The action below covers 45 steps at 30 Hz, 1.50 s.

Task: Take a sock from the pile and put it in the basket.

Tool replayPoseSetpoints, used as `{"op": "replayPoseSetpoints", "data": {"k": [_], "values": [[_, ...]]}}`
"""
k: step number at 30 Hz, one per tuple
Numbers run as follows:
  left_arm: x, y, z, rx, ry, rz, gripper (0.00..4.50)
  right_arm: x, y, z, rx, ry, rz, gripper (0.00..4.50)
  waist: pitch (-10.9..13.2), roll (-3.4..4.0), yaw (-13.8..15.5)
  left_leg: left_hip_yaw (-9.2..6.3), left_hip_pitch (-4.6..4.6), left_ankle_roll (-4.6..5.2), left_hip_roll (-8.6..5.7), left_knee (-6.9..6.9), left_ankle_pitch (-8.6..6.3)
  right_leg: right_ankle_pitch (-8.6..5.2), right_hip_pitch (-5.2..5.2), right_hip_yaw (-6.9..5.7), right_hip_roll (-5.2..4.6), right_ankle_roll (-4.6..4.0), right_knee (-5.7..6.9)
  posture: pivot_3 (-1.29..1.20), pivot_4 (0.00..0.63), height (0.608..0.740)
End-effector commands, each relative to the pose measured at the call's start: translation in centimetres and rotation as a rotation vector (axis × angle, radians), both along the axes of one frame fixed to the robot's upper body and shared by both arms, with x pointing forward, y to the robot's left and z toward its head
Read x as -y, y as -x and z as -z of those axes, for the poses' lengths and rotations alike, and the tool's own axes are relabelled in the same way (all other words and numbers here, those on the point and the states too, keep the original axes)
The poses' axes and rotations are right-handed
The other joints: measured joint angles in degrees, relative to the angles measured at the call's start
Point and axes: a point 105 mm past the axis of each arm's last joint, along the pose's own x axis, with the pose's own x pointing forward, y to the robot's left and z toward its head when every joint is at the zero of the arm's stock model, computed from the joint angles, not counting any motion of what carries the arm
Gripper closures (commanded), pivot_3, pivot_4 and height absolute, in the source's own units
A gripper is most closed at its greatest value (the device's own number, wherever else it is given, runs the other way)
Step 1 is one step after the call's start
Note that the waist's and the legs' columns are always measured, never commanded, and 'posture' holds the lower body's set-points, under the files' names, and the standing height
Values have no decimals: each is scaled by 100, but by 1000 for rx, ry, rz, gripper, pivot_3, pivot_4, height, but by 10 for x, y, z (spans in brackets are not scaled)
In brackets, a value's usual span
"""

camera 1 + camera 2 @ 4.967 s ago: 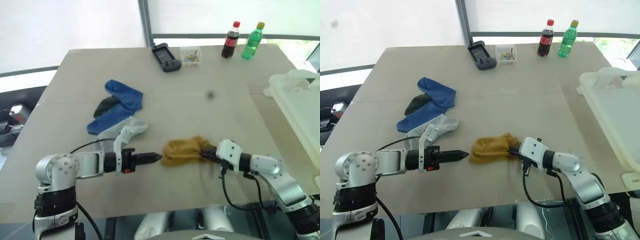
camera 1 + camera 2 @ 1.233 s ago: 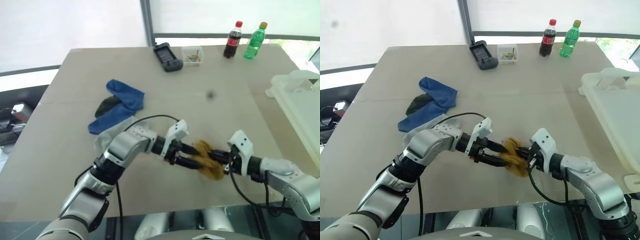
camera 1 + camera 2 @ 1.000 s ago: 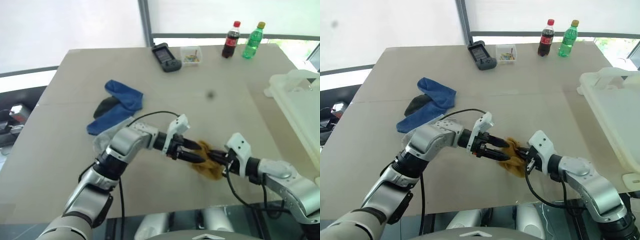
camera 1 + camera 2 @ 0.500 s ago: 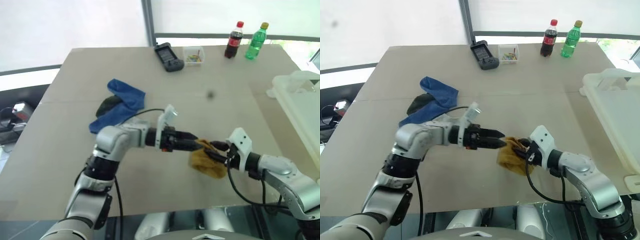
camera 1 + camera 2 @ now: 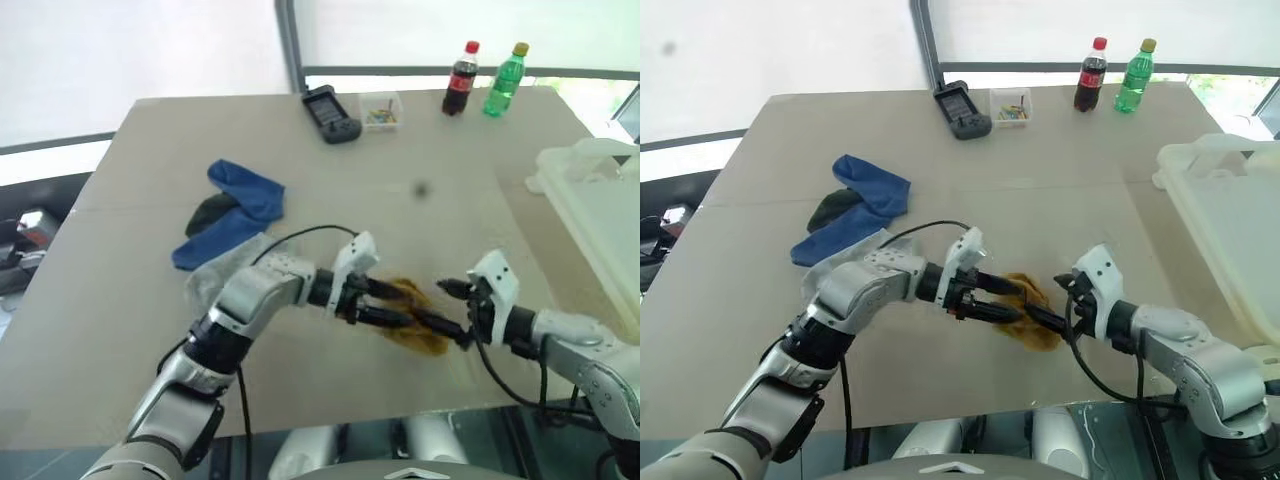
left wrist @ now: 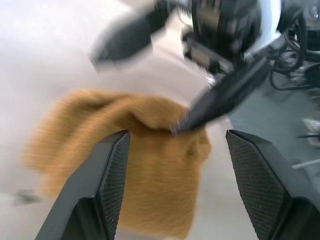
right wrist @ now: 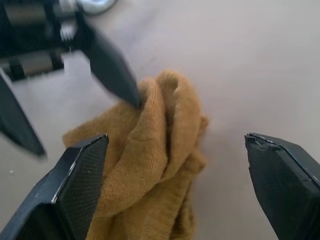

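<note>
The left gripper has its fingers over the mustard-yellow sock, far from the basket (image 5: 592, 215), so the left gripper should move back and the right gripper should pinch the sock (image 5: 420, 342).
A mustard-yellow sock (image 5: 422, 338) lies crumpled on the table near its front edge, between my two grippers. My left gripper (image 5: 400, 305) reaches in from the left, open, with one fingertip touching a fold of the sock (image 7: 150, 150). From the right comes my right gripper (image 5: 438, 305), open wide, its lower fingertip resting on the sock (image 6: 150, 150). The pile (image 5: 238, 215) of blue, black and light grey socks sits further left on the table. At the right edge stands the white basket (image 5: 598, 190), well apart from both grippers.
A dark handheld device (image 5: 332, 114), a small clear box of coloured bits (image 5: 382, 110), a cola bottle (image 5: 459, 79) and a green bottle (image 5: 503, 80) stand along the table's far edge. The table's front edge runs just below the grippers.
My right gripper has opened and let go of the yellow sock, which stays at about the same spot on the table. The left gripper has rolled at the wrist and stays open.
</note>
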Motion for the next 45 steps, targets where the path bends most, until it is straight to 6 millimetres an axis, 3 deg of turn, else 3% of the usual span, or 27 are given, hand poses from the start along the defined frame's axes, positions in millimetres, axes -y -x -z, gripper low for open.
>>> {"op": "replayPoseSetpoints", "data": {"k": [1, 6, 12, 16, 24, 27, 31, 32, 35, 38, 42, 45], "values": [[-26, 2, -33, 245, 44, -72, 1250, -4, -2, 2, -3, 14, -11, 47, 0, 0, 36, 0, -2, 0, 0, 0, 0, 0, 0, -3, 0, 0, -2, 0, 150, 740], [-55, 18, -40, 272, 6, -91, 1250, -2, 1, 13, -50, 59, -27, 47, 4, 4, 21, 2, 0, 0, 0, -3, 0, 0, 0, -1, 1, 0, -3, 0, 150, 740], [-71, 22, -41, 264, 0, -168, 1250, 2, 3, 34, -108, 125, -30, 47, 2, 2, 22, 1, 6, 0, 0, -1, -1, 0, 5, -6, -2, 1, -6, 0, 150, 740], [-70, 22, -35, 277, -10, -195, 1250, 0, 9, 46, -117, 160, -80, 957, -3, -2, 10, 1, 16, 0, 1, -3, -1, 0, 16, -5, 0, 1, -4, 0, 150, 740], [-65, 14, -33, 294, 16, -235, 1250, 0, 7, 30, -41, 101, -110, 4476, -3, -3, 21, -1, 17, 0, 1, -3, -1, 0, 17, -8, -1, 1, -8, 0, 150, 740], [-61, 14, -33, 303, 27, -227, 1250, -2, 1, 10, -3, -42, -77, 4476, -2, -2, 24, -3, 13, 0, 1, -4, -1, 0, 18, -9, 0, 1, -8, 0, 150, 740], [-51, 11, -41, 315, 81, -199, 1250, 9, -13, -37, 88, -294, 33, 4476, 6, 6, 24, -3, 9, 0, 1, -4, -1, 1, 15, -8, 0, 0, -7, 0, 150, 740], [-48, 9, -45, 321, 103, -192, 1250, 17, -18, -47, 118, -328, 79, 4476, 6, 6, 24, -2, 9, 0, 1, -3, -1, 1, 15, -7, 0, 1, -7, 0, 150, 740], [-26, 7, -69, 362, 205, -123, 1250, 78, -45, -90, 295, -382, 384, 4476, 16, 15, 47, -4, 5, 0, 1, -6, -1, 1, 11, -10, 0, 0, -8, 0, 150, 740], [-12, 1, -87, 401, 285, -115, 1250, 138, -56, -120, 412, -386, 661, 4476, 20, 14, 75, -2, -2, 1, -6, 0, 0, 2, 10, -10, -6, 2, -9, 0, 150, 740], [-4, -7, -99, 416, 338, -141, 1250, 192, -49, -143, 492, -363, 913, 4476, 19, 16, 70, -3, -2, 2, -2, -8, 0, 1, 4, -10, 0, -1, -13, 0, 150, 740], [-2, -10, -99, 409, 350, -161, 1250, 225, -44, -141, 456, -330, 1105, 4476, 19, 16, 9, 2, -9, 2, 1, -8, 1, 0, -3, -4, 2, -1, -13, 0, 150, 740]]}}
